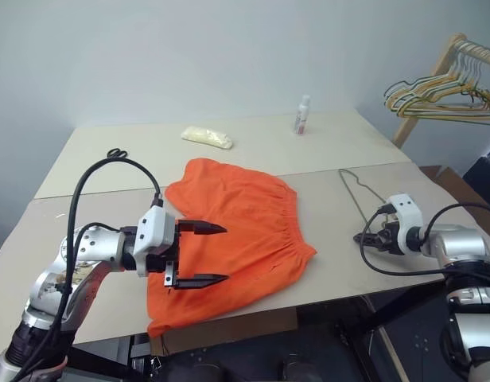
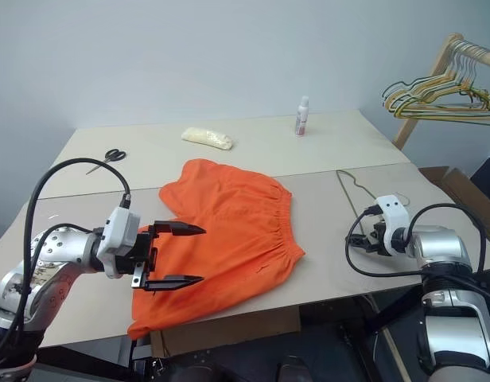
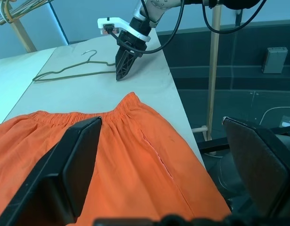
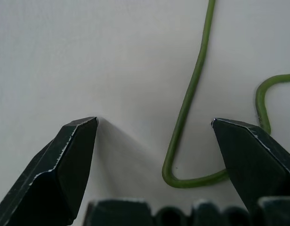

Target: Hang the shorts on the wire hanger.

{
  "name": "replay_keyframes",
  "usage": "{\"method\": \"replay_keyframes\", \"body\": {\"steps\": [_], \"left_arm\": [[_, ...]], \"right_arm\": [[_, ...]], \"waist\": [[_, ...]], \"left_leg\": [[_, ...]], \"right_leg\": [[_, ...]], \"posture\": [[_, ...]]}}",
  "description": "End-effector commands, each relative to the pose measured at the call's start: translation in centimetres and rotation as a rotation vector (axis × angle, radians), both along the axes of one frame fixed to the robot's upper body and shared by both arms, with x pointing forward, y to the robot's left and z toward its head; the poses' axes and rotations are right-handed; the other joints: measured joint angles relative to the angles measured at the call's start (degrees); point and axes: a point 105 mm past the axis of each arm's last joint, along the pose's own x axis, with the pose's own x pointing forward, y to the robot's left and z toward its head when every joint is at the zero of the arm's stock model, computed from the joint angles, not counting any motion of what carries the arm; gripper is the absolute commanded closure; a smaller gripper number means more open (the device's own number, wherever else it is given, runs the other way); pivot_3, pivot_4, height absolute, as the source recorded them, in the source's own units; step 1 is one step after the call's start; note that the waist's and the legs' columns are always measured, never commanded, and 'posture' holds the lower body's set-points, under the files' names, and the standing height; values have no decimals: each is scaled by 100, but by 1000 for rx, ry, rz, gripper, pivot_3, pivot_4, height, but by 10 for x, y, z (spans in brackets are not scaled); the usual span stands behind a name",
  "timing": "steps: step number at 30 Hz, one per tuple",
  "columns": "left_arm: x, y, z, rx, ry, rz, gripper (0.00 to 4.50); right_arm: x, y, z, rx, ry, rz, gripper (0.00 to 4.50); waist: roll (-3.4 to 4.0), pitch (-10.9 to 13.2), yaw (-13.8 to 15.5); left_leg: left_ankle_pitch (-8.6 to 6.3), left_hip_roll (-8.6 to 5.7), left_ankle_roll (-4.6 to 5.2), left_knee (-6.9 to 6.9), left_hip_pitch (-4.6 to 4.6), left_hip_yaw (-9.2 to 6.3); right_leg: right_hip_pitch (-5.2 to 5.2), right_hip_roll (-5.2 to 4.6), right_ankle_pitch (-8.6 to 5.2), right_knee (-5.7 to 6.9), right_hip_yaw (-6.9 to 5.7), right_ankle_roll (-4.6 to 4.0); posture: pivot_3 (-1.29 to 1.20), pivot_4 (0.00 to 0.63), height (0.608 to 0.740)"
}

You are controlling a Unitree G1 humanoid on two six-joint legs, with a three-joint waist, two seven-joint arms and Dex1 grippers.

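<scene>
The hanger's wire (image 1: 353, 196) runs straight into a tight bent corner (image 4: 169, 179), so I expect the whole hanger to come up and stick out stiffly as I raise that corner.
The orange shorts (image 1: 237, 231) lie flat on the table's near half, waistband toward the right. My left gripper (image 1: 207, 255) hovers open just above their left part, fingers pointing right along the fabric (image 3: 116, 165). The thin green wire hanger (image 1: 358, 189) lies on the table to the right of the shorts. My right gripper (image 4: 154, 125) is open and tilted down close to the tabletop. A bent corner of the hanger's wire (image 4: 189, 103) lies between its fingers (image 4: 65, 160), which do not touch it. In the left wrist view the right gripper (image 3: 122, 70) stands at the end of the hanger (image 3: 65, 71).
At the back of the table (image 1: 324, 143) are a pale packet (image 1: 207, 137), a small bottle (image 1: 301, 114) and scissors (image 1: 115, 153). A wooden rack with a bunch of hangers (image 1: 440, 94) stands at the far right. The table's front edge runs just below the shorts.
</scene>
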Motion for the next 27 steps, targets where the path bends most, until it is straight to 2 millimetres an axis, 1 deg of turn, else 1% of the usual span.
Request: {"method": "replay_keyframes", "body": {"steps": [1, 2, 6, 7, 12, 16, 19, 22, 24, 27], "left_arm": [[-2, -4, 9, -22, -48, -22, 0], [-2, -5, 9, -22, -49, -24, 0], [-2, -6, 8, -25, -53, -23, 0], [-2, -6, 8, -25, -54, -23, 0], [-2, -6, 7, -27, -60, -21, 0], [2, -7, 8, -41, -69, 1, 0], [8, -10, 11, -74, -57, 35, 0], [17, -11, 13, -123, -18, 92, 0], [21, -11, 15, -164, 20, 118, 0], [29, -13, 22, -265, 98, 163, 0]], "right_arm": [[-5, 1, -11, -63, 62, 22, 865], [-5, 0, -13, -81, 74, 21, 1141], [-7, -1, -18, -115, 102, 23, 2517], [-7, -2, -19, -123, 106, 22, 2954], [-8, -2, -24, -144, 129, 21, 4465], [-5, -5, -23, -162, 103, -1, 4465], [2, -5, -12, -149, 31, -28, 4465], [10, 0, 8, -113, -92, -46, 4465], [12, 4, 24, -40, -162, -73, 4465], [11, 16, 53, 89, -278, -92, 4465]], "waist": [[-2, -2, 1], [-5, -6, 0], [-24, -36, 7], [-30, -46, 8], [-47, -80, 9], [-54, -100, 10], [-58, -104, 6], [-56, -105, 13], [-48, -103, 11], [-7, -104, -1]], "left_leg": [[0, 0, 0, 0, 0, -1], [0, 1, -1, -1, 0, -1], [2, 1, -4, -1, 0, -3], [2, 1, -4, -1, 1, -4], [-1, 1, 1, -2, 10, -5], [-3, 1, 3, -4, 17, -5], [-5, 1, 8, -5, 31, -2], [-8, 0, 11, -4, 33, -2], [-8, -1, 11, -5, 27, -2], [-6, -1, 9, -4, -1, -3]], "right_leg": [[0, 0, 0, 0, -1, 0], [0, 0, 0, 0, -1, 0], [1, 0, 0, -1, -3, 0], [2, 1, 0, -2, -3, 0], [11, 0, 0, -3, -4, 0], [16, 0, 0, -3, -4, 0], [27, 0, 0, -3, 1, 0], [28, -1, 0, -2, 3, 0], [20, -2, 0, 0, 5, 1], [-8, -3, 2, 2, 8, 3]], "posture": [[126, 0, 740], [126, 0, 740], [129, 0, 740], [129, 0, 740], [131, 0, 740], [128, 0, 740], [123, 0, 740], [118, 0, 740], [109, 0, 740], [95, 0, 740]]}}
